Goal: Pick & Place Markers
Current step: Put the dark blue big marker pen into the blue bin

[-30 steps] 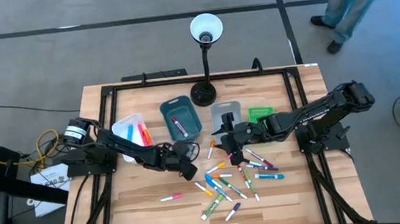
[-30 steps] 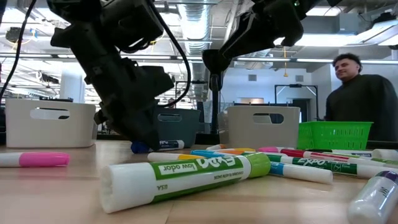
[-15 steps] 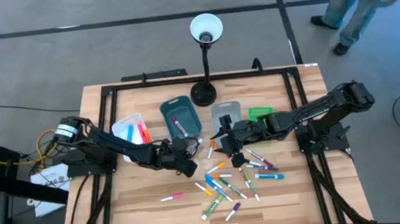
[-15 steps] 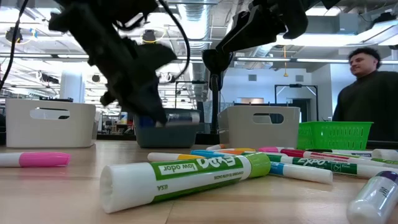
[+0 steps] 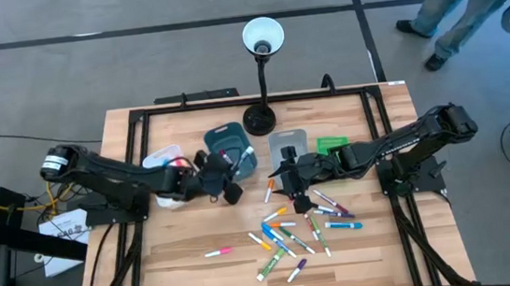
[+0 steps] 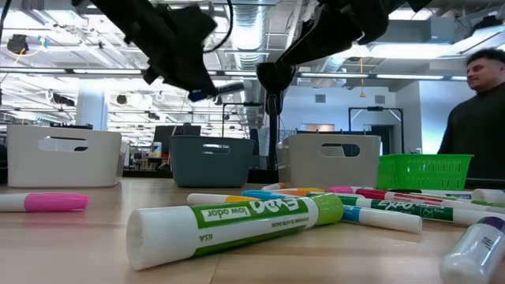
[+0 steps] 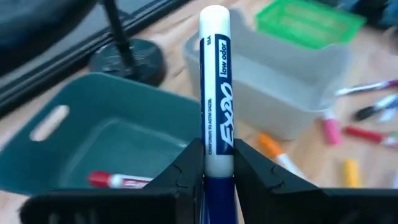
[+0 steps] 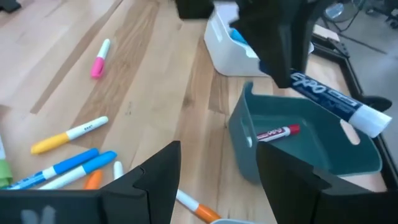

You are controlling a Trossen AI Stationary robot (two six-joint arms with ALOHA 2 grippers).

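Observation:
The robot's left gripper should keep bringing the marker down until it is inside the bin's sides and then let go, as the marker's white body (image 5: 243,157) sticks out clear above the open teal bin (image 5: 226,142).
My left gripper (image 5: 223,176) is shut on a white marker with blue label (image 7: 216,93) and holds it in the air over the teal bin (image 5: 229,150). The same marker (image 6: 217,90) shows high above the table in the low view. A red marker (image 7: 115,180) lies on the teal bin's floor. My right gripper (image 5: 289,188) is open and hovers over the far end of the loose pile of markers (image 5: 296,228) lying flat on the table. One pink marker (image 5: 217,253) lies apart, toward the near left. My left gripper pinches the marker between its two fingers (image 7: 186,171) at its blue end (image 7: 217,186). The fingers lie across the marker, and the white barrel (image 7: 214,37) sticks out to one side of them. The marker is lifted clear, slanting a little over the teal bin.
A white bin (image 5: 168,165) with orange, pink and cyan markers stands left of the teal one. A grey bin (image 5: 287,145) and a green basket (image 5: 332,144) stand to its right. A desk lamp (image 5: 261,58) stands at the far edge. A person (image 6: 473,102) stands beyond the table.
My left gripper has risen from the table with the marker and moved toward the far edge and the left, ending over the teal bin. The marker, which lay at table level, is now lifted clear. The person behind has shifted to the right.

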